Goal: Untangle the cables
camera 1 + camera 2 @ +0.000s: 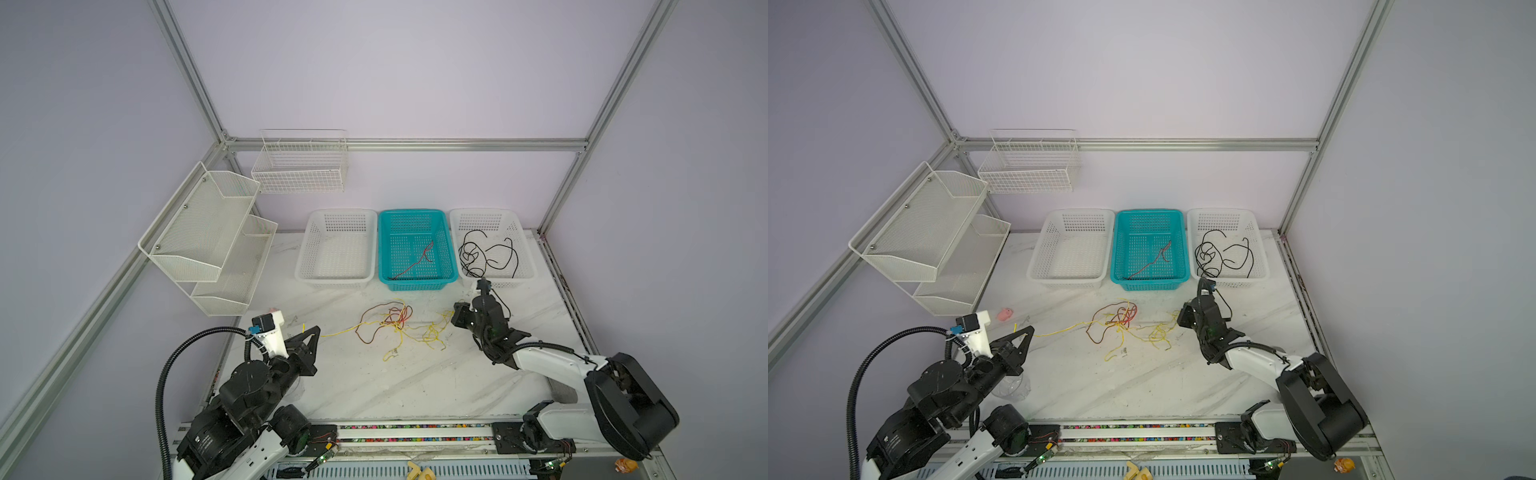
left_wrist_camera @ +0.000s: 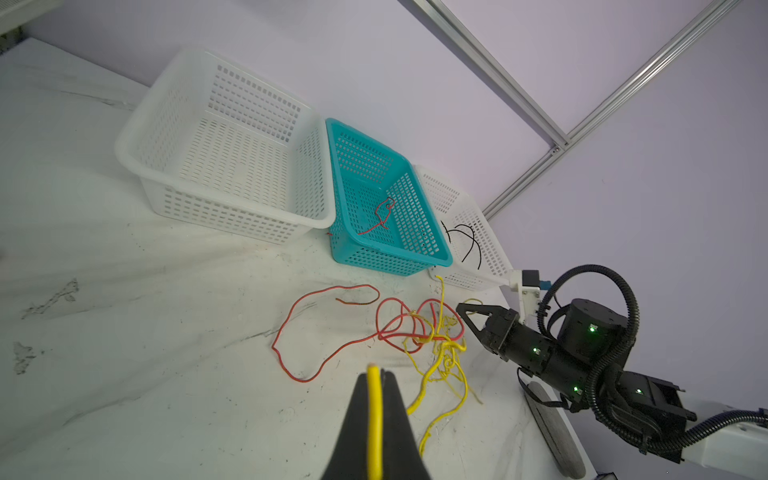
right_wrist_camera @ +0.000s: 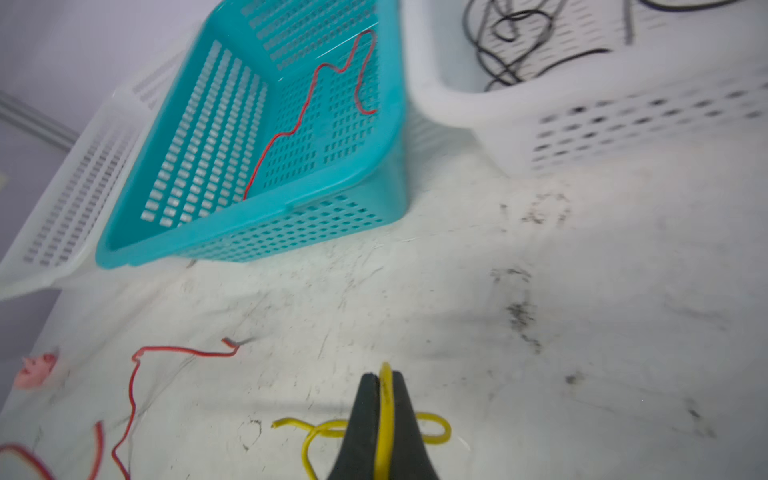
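Next, I ease my left gripper back and open it while my right gripper lifts the yellow loop (image 1: pixel 446 316), because the tight part of the yellow cable is caught in the red cable (image 1: pixel 395 317).
A tangle of yellow and red cables (image 1: pixel 397 326) (image 1: pixel 1121 324) lies on the marble table, in front of the baskets. A yellow strand (image 1: pixel 340 331) runs from it to my left gripper (image 1: pixel 313 330) (image 1: pixel 1029 329). In the left wrist view that gripper (image 2: pixel 375 372) is shut on the yellow cable (image 2: pixel 374 415), whose end sticks out past the tips. My right gripper (image 1: pixel 455 313) (image 1: pixel 1180 318) is at the tangle's right edge. In the right wrist view it (image 3: pixel 384 376) is shut on a yellow cable loop (image 3: pixel 432 428). A red cable (image 1: pixel 417 259) lies in the teal basket. Black cables (image 1: pixel 486 253) lie in the right white basket.
Three baskets stand in a row at the back: white (image 1: pixel 340 212), teal (image 1: pixel 411 212), white (image 1: pixel 484 211). Mesh shelves (image 1: pixel 208 232) and a wire basket (image 1: pixel 301 162) hang at the left. A small pink object (image 1: pixel 1005 313) lies near the left arm.
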Tool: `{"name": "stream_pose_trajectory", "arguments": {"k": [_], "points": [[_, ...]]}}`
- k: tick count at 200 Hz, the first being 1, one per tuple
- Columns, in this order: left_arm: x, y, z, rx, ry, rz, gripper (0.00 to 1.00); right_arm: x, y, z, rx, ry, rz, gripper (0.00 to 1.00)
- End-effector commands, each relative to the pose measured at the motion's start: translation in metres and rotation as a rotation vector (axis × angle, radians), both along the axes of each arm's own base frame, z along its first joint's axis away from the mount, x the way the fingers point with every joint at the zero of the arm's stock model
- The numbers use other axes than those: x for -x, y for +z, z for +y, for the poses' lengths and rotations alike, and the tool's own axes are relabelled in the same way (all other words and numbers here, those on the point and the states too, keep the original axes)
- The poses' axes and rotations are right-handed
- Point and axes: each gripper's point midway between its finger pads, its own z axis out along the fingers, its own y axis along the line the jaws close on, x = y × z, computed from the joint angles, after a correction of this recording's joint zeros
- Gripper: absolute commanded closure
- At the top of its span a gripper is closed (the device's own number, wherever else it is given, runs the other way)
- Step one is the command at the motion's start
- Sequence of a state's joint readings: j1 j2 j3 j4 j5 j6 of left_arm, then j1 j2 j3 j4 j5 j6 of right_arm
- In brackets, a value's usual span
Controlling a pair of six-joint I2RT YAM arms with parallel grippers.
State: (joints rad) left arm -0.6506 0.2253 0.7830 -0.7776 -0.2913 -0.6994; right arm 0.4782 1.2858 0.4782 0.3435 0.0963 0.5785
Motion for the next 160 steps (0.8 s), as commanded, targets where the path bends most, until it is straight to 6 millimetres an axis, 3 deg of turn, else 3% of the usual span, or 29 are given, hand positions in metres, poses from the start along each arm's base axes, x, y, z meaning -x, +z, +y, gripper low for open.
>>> {"name": "stream_pose_trajectory", "arguments": {"k": [1,33,82,113,160], "points": [[0.015,0.057,0.039,-0.003,0.123,-0.132,1.0,0.019,-0.024,-0.036,-0.061,-0.137,0.131,1.0],[0.021,0.068,0.052,-0.03,0.161,-0.152,1.0,0.028,-0.007,-0.071,-0.152,-0.241,0.099,1.0],[0.017,0.052,0.051,-0.054,0.164,-0.113,1.0,0.037,0.013,-0.123,-0.203,-0.37,0.074,1.0],[0.006,0.031,0.03,-0.1,0.106,-0.044,1.0,0.03,0.027,-0.116,-0.221,-0.281,0.065,1.0],[-0.015,-0.005,-0.018,-0.091,-0.028,0.044,1.0,0.03,0.076,-0.113,-0.187,-0.216,-0.062,1.0]]}}
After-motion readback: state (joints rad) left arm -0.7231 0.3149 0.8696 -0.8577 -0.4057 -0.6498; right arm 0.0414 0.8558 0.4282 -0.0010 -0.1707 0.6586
